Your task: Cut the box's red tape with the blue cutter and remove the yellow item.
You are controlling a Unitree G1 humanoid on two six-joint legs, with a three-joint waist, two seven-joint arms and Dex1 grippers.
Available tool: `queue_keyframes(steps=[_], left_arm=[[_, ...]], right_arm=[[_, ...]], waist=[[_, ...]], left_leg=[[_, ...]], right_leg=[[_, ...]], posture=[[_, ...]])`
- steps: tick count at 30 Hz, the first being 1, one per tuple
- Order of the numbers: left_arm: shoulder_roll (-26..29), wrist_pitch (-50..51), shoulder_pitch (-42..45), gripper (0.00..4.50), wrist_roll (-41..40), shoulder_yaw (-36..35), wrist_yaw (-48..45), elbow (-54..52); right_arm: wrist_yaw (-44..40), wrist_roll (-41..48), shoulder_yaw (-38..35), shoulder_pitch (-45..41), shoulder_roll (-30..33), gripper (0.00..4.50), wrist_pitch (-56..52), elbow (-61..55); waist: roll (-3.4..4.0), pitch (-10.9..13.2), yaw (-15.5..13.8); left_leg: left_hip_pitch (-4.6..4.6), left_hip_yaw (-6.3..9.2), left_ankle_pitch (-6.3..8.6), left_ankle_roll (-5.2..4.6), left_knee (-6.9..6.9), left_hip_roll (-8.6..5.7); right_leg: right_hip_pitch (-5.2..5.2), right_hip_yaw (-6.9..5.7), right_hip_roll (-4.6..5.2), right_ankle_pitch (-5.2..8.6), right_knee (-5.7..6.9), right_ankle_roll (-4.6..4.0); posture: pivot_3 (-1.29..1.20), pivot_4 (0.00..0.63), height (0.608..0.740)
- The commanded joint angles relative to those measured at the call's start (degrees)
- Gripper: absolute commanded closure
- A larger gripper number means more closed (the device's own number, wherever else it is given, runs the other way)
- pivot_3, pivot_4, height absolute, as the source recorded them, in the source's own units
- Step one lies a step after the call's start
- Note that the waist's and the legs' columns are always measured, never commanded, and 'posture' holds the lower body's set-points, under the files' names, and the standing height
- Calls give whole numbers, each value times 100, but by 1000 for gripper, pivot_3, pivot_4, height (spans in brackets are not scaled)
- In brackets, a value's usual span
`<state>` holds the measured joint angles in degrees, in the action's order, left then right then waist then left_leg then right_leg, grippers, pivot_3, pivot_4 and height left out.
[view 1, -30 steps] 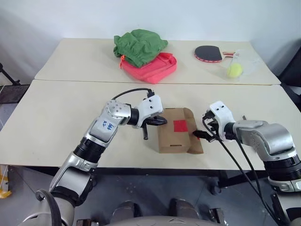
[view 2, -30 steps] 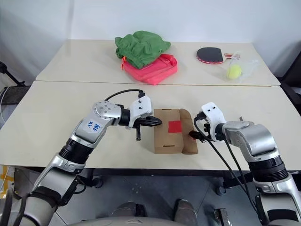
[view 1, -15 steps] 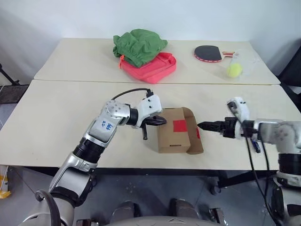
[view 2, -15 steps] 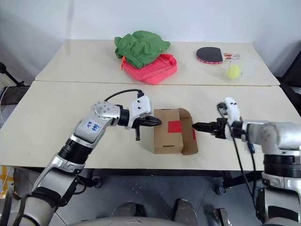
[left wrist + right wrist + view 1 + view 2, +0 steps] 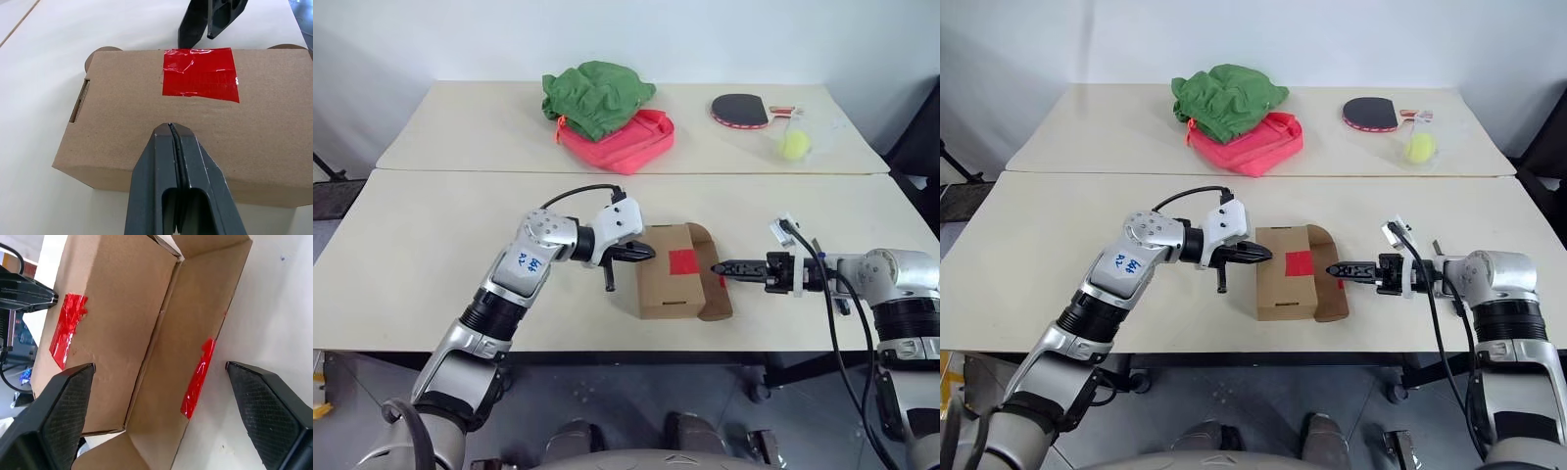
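I see the red tape (image 5: 683,261) is split between the box and its flap. The flap (image 5: 716,299) will swing wide and show the yellow item when I pull.
The brown box (image 5: 666,286) lies on the near table, with a square of red tape (image 5: 200,73) on its top. Its right-hand flap (image 5: 215,308) hangs open and carries a strip of red tape (image 5: 198,377). My left gripper (image 5: 649,252) is shut, its tips over the box's left top edge. A slim dark stick, part of the gripper itself (image 5: 611,277), hangs down behind the fingers. My right gripper (image 5: 160,366) is open and points at the open flap, one finger on each side of it. The yellow item is still out of sight.
On the far table a green cloth (image 5: 597,95) lies on a pinkish-red bag (image 5: 626,140). Further right are a table tennis paddle (image 5: 741,110) and a tennis ball in clear plastic (image 5: 793,145). Black cables (image 5: 832,323) trail from my right arm.
My right gripper drew back from the flap, rolled over, and now points level at it from the right. The left gripper and the box have kept still.
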<state>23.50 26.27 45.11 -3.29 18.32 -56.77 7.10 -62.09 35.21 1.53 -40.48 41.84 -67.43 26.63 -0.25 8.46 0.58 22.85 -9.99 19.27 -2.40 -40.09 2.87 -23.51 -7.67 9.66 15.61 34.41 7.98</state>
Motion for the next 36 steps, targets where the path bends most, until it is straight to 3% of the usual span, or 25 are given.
queue_keyframes(steps=[1,7,20,25,28,31,36], left_arm=[[102,220,-279,4500,80,258,-160,107],[156,277,-330,4500,70,254,-160,23],[209,376,-518,4500,40,192,-86,-195],[268,387,-644,4500,65,192,-80,-290],[251,411,-645,4500,45,189,-58,-328],[205,394,-676,4500,39,202,-41,-351],[20,247,-757,4500,19,285,-53,-372]], right_arm=[[-273,-157,454,63,-209,922,-59,68],[-556,-615,913,-248,-379,2848,103,475],[-1346,-1023,1695,-497,-574,2848,-149,749],[-1270,-1183,1695,-527,-745,2848,-49,930],[-1116,-1293,1587,-659,-833,3392,33,1132],[-1136,-1321,1510,-712,-788,4340,-9,1135],[-1205,-1197,1406,-557,-462,4484,-390,710]], waist=[[0,0,14],[1,0,99],[3,-2,105],[4,-17,104],[2,-31,106],[-59,-82,110],[-91,-104,59]], left_leg=[[-2,0,0,2,2,2],[-15,0,4,16,12,8],[-45,-5,15,34,15,46],[-54,-6,29,57,15,71],[-59,-11,35,69,13,74],[-69,-12,36,86,11,93],[-69,-3,40,85,4,108]], right_leg=[[-1,0,0,0,1,0],[-1,-5,-7,1,16,-1],[7,-6,-15,4,42,-7],[6,-15,-42,13,57,-24],[8,-13,-64,18,56,-34],[13,-9,-86,26,56,-47],[13,1,-70,30,48,-56]], posture=[[0,150,740],[0,150,740],[0,150,740],[0,150,740],[0,150,740],[0,150,740],[0,150,740]])
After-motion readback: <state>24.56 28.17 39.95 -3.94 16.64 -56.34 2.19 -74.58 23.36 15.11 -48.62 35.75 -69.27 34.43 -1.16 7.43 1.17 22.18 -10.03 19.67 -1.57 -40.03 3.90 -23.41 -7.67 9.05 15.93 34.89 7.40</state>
